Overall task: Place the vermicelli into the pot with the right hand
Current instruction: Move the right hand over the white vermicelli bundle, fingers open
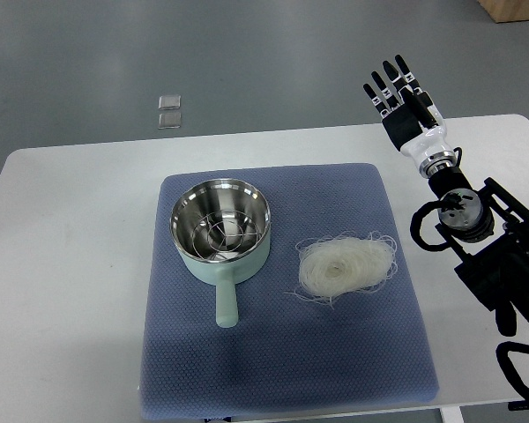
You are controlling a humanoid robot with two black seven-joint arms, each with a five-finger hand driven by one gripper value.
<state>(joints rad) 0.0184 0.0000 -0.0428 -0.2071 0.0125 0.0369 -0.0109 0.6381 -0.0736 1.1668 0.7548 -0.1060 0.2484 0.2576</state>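
I should swing my right gripper's fingers around toward the mat and lower them around the white vermicelli (346, 266), because the fingers point past the table's far edge (368, 129).
A pale nest of white vermicelli (346, 264) lies on the blue mat (282, 370), right of centre. To its left stands a mint-green pot (221, 227) with a shiny steel inside and a wire rack in it, its handle pointing toward the near edge. My right hand (398, 95) hovers over the table's far right edge, well beyond the vermicelli, fingers spread and holding nothing. The left arm does not show.
The white table (62, 264) carries the mat in its middle. My right arm's black joints and cables (485, 247) fill the right side. Two small clear squares (169, 112) lie on the grey floor beyond the table.
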